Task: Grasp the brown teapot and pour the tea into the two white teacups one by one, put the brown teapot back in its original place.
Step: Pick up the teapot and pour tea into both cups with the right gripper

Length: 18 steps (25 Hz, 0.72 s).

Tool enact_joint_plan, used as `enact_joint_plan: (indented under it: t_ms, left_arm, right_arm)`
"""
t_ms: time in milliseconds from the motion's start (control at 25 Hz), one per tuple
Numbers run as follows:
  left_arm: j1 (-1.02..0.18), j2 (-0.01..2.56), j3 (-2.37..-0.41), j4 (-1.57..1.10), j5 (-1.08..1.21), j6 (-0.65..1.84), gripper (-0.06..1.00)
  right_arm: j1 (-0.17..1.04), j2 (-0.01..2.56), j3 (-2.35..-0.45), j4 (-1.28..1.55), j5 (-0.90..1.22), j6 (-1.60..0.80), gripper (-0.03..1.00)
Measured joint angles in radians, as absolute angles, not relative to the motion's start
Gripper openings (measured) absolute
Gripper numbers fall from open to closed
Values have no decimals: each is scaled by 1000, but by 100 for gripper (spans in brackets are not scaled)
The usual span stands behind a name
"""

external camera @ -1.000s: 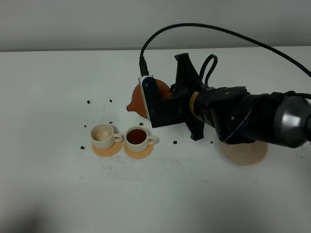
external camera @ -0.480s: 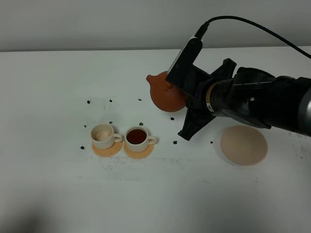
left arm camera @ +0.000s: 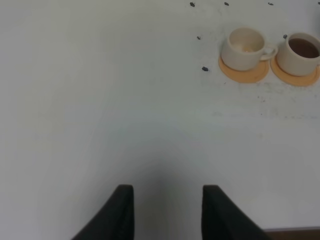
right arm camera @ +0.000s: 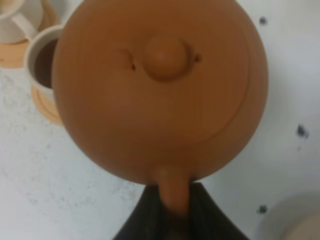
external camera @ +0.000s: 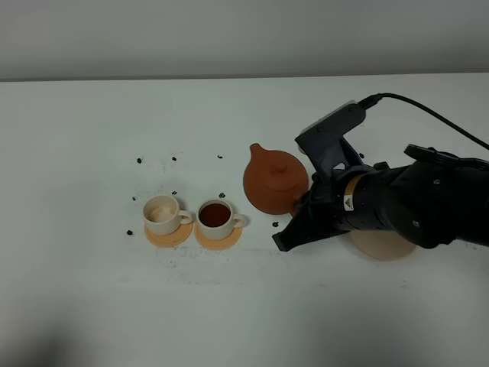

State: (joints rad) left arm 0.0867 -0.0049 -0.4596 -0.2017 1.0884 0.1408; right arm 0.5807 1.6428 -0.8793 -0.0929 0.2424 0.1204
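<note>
The robot's right gripper should carry the brown teapot around behind both teacups to pour, because the filled teacup stands between the teapot and the empty teacup.
My right gripper is shut on the loop handle of the brown teapot, which sits roughly upright with its lid up, to the right of the cups. In the right wrist view the black fingers clamp the handle under the teapot. The two white teacups stand on orange coasters: the left cup looks empty and the right cup holds dark tea. The pale beige disc lies mostly hidden under my right arm. My left gripper hangs open over bare table, away from the cups.
Small dark specks are scattered on the white table around the cups. A black cable runs from the right arm toward the back right. The table's front edge shows in the left wrist view.
The right gripper has carried the teapot from its tilt above the right cup up, rightward and down, levelling it out toward the beige disc. The cups and the left gripper have not moved.
</note>
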Motion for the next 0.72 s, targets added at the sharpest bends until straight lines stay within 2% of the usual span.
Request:
enact_joint_plan:
  t_ms: [240, 720]
  left_arm:
    - [87, -5, -460, -202, 1088, 141, 31]
    - [87, -5, -460, -202, 1088, 141, 31]
  right_arm:
    - [528, 1657, -810, -12, 175, 120, 9]
    - [523, 1784, -810, 0, 121, 119, 9]
